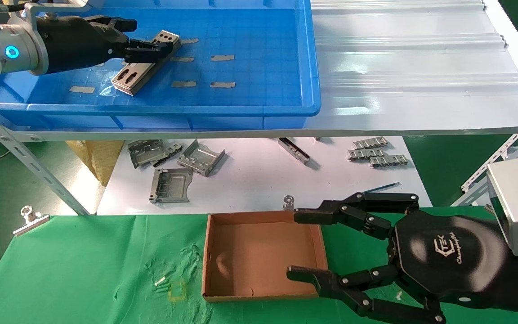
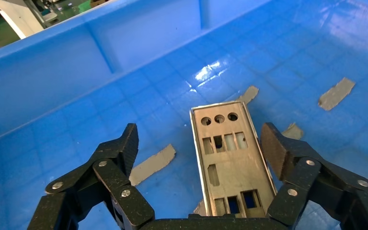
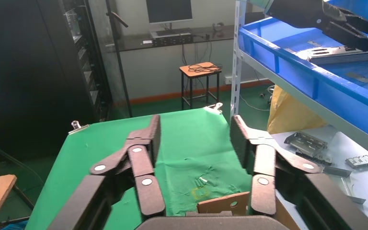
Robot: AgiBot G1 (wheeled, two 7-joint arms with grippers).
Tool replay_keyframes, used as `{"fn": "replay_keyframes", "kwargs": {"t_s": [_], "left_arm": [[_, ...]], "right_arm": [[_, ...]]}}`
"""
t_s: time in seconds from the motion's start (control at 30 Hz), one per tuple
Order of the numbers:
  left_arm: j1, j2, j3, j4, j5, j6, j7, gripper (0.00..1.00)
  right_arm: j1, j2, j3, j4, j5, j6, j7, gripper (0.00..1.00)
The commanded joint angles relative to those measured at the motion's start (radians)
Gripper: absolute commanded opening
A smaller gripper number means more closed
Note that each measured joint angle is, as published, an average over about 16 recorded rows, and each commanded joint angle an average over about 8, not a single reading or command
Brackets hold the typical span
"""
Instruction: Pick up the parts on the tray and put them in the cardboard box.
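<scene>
I should shift my left gripper toward the plate's middle before it closes and lifts, because its fingers are on both sides of the top plate off centre, near its round-hole end.
The blue tray sits on the upper shelf at the left. A silver-grey punched plate lies on its floor. My left gripper is open low over it. In the left wrist view the plate lies between its fingers, nearer one pad, with the gripper not closed on it. The brown cardboard box sits empty on the green cloth. My right gripper hovers open and empty over the box's right wall; the right wrist view shows it too.
Bent grey brackets and ridged strips lie on the white sheet below the shelf. A white corrugated sheet lies right of the tray. Tape scraps dot the tray floor. A binder clip holds the cloth's left corner.
</scene>
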Motion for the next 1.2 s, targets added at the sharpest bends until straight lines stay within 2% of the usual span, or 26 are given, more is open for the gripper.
{"fn": "replay_keyframes", "kwargs": {"t_s": [0.03, 0.13, 0.3, 1.03, 1.07, 1.2], "left_arm": [[0.000, 0.001, -0.004, 0.004, -0.006, 0.001, -0.008, 0.10], [0.000, 0.000, -0.006, 0.008, -0.008, 0.003, -0.017, 0.09], [0.001, 0.001, -0.008, 0.011, -0.011, 0.003, -0.029, 0.00], [-0.006, -0.007, -0.004, 0.007, -0.006, 0.016, -0.067, 0.00], [-0.006, -0.008, -0.004, 0.006, -0.006, 0.016, -0.067, 0.06], [-0.007, -0.008, -0.003, 0.002, -0.004, 0.017, -0.064, 0.56]], "right_arm": [[0.000, 0.000, 0.000, 0.000, 0.000, 0.000, 0.000, 1.00], [0.000, 0.000, 0.000, 0.000, 0.000, 0.000, 0.000, 1.00], [0.000, 0.000, 0.000, 0.000, 0.000, 0.000, 0.000, 1.00], [0.000, 0.001, -0.001, 0.000, 0.001, 0.001, -0.001, 1.00], [0.000, 0.001, -0.001, 0.000, 0.001, 0.001, -0.001, 1.00], [0.000, 0.001, -0.002, 0.000, 0.001, 0.001, -0.001, 1.00]]}}
